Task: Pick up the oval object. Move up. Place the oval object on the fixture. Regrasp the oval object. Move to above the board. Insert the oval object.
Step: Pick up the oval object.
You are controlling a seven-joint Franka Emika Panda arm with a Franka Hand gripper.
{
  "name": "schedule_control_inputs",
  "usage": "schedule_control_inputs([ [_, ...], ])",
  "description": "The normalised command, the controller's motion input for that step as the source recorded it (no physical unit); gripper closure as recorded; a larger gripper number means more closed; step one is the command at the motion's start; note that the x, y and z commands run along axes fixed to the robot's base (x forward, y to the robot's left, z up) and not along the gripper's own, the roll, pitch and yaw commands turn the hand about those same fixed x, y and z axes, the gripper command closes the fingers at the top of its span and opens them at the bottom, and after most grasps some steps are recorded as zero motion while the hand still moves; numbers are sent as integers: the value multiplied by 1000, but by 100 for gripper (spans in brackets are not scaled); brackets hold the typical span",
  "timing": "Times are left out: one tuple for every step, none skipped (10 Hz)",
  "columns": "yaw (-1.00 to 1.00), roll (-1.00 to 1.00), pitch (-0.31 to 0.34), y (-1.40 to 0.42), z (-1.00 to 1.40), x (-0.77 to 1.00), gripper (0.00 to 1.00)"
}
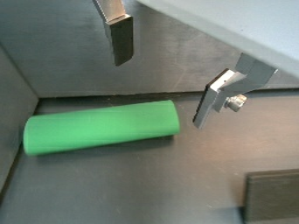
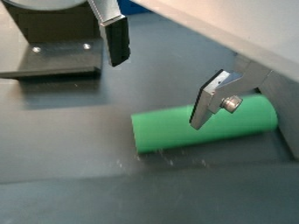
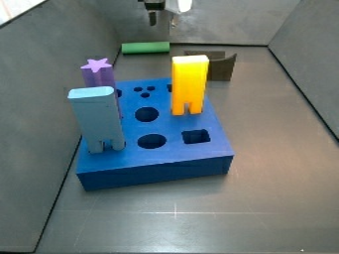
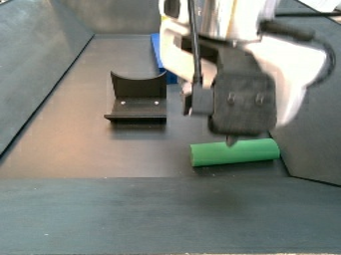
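Note:
I expect the oval object (image 3: 146,48) to stay cradled there instead of rolling off when I set it down, because the fixture's top dips (image 3: 213,57) between raised sides.
The oval object (image 1: 100,128) is a plain green rod lying flat on the dark floor close to the wall, seen in both wrist views (image 2: 176,133) and both side views (image 3: 146,48) (image 4: 236,152). My gripper (image 1: 163,80) hangs open above it with nothing between the fingers, and the rod is below the fingertips and apart from them (image 2: 163,86). The fixture (image 4: 138,98) is a dark notched bracket standing beside the rod (image 3: 220,65). The blue board (image 3: 159,149) lies nearer the front in a side view.
On the board stand a yellow peg (image 3: 191,84), a grey-blue block (image 3: 95,119) and a purple star piece (image 3: 95,67). Grey walls enclose the floor on both sides and at the back. The fixture's edge (image 1: 274,197) shows near the rod.

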Motion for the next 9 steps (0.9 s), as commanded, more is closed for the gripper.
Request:
schedule_control_inputs([
  [-451, -110, -227, 374, -611, 0, 0],
  [-431, -117, -233, 303, -600, 134, 0],
  [-469, -117, -234, 217, -603, 177, 0],
  [-526, -99, -224, 97, -643, 194, 0],
  [-549, -110, -227, 57, -634, 189, 0],
  [-614, -120, -229, 0, -623, 160, 0],
  [-694, -134, -233, 0, -600, 120, 0],
  [-803, -136, -239, -14, -591, 17, 0],
  [-889, -109, -296, -94, -520, -26, 0],
])
